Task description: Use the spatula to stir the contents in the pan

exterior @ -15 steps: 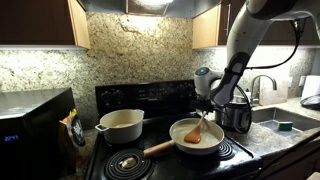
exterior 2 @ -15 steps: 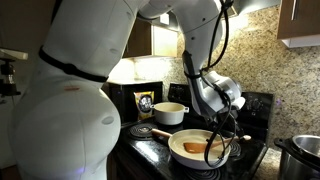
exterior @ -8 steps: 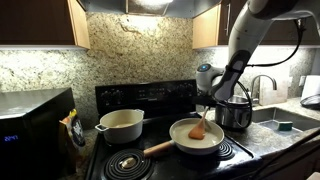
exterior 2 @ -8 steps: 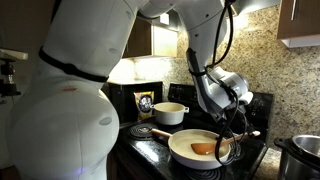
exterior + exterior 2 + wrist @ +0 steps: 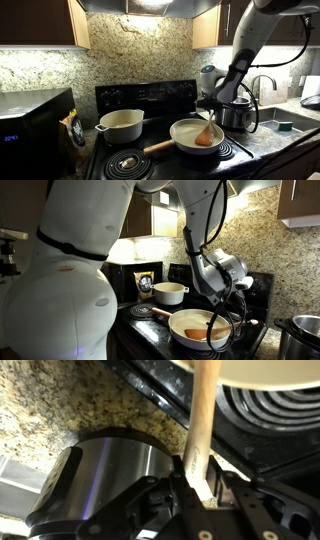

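The spatula's blade [image 5: 204, 138] is near the pan's front rim, so the robot's gripper should sweep the blade back toward the pan's far side [image 5: 192, 125] to stir.
The pan [image 5: 185, 134] sits on the front burner of the black stove, its long wooden handle pointing toward the front left. It also shows in an exterior view [image 5: 192, 320]. My gripper [image 5: 209, 104] hangs above the pan's right side and is shut on the spatula's handle [image 5: 204, 430]. The orange-brown blade [image 5: 204, 138] rests inside the pan, tilted, and also shows low in the pan in an exterior view [image 5: 196, 334]. The pan holds only the spatula's blade. In the wrist view the pan's rim [image 5: 270, 372] is at the top edge.
A cream pot [image 5: 120, 124] with side handles stands on the back left burner. A shiny steel pot [image 5: 235, 115] stands just right of the pan, also in the wrist view [image 5: 100, 475]. A microwave [image 5: 30, 125] is at far left, a sink [image 5: 285, 118] at right.
The gripper has shifted slightly right and the spatula blade has moved slightly in the pan, now near the pan's front rim.
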Available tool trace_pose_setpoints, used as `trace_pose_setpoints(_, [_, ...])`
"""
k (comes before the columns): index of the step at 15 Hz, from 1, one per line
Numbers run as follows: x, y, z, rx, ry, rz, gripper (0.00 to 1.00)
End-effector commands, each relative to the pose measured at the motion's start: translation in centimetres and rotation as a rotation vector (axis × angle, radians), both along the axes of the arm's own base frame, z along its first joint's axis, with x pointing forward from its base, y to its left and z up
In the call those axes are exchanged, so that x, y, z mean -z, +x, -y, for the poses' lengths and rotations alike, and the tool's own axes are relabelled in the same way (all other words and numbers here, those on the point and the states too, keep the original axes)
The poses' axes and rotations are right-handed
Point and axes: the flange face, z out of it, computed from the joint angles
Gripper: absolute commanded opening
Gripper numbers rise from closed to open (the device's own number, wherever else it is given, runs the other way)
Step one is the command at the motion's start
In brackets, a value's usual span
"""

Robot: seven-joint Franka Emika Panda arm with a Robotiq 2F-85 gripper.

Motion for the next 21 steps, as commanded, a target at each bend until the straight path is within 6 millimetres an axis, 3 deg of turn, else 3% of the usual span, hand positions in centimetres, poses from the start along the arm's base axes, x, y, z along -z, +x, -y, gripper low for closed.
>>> trace_pose_setpoints(1, [0.0, -0.2, -2.5, -0.065, 0.068, -0.06, 0.11])
trace_pose_setpoints(6, [-1.1, 2.1, -3.6, -0.116, 0.119, -0.065, 0.11])
trace_pose_setpoints(13, [-3.7, 4.8, -0.3, -0.112, 0.032, 0.004, 0.11])
trace_pose_setpoints(21, [-4.0, 3.4, 2.4, -0.059, 0.001, 0.162, 0.11])
